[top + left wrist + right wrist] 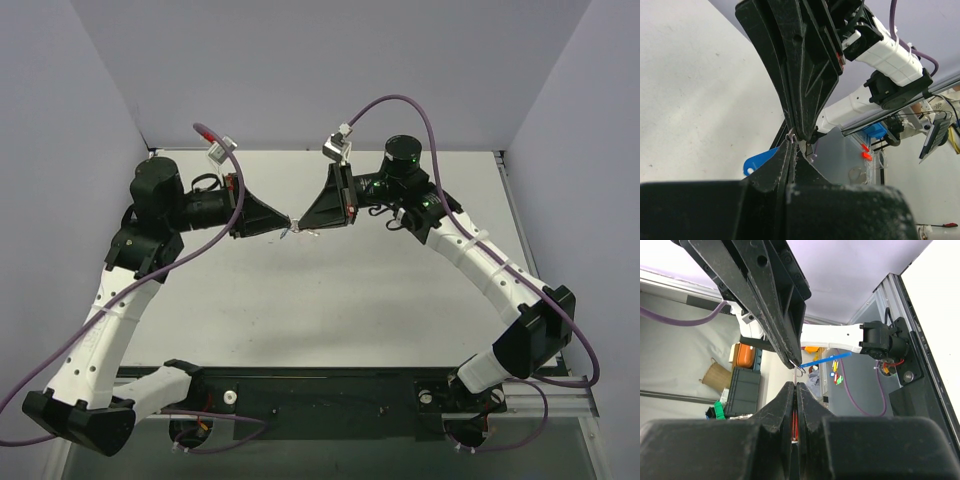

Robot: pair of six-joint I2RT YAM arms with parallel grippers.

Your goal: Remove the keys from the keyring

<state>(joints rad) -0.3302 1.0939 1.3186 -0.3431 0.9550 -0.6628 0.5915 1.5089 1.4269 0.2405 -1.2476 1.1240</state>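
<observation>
I keep pulling the key away until it is clear of the keyring and then let it go, because my left gripper holds the keyring (pixel 799 369) and my right gripper holds the key.
Both grippers meet tip to tip above the middle of the white table (pixel 330 300). My left gripper (pixel 288 224) is shut on the thin metal keyring (pixel 790 136), and the blue oblong tag (pixel 759 160) hangs off its left side. The tag shows as a small blue speck in the top view (pixel 287 236). My right gripper (pixel 306 231) is shut on the tiny silver key (pixel 795 378), seen edge-on. The key still reaches up to the ring (pixel 799 368), which is pinched at the left gripper's tip. The tag (pixel 826 358) sticks out to the right there.
Grey walls close in the table at the back and both sides. A metal rail (pixel 520 230) runs along the right edge. Purple cables (pixel 225 225) loop over both arms. The arm bases sit on a black bar (pixel 320 395) at the near edge.
</observation>
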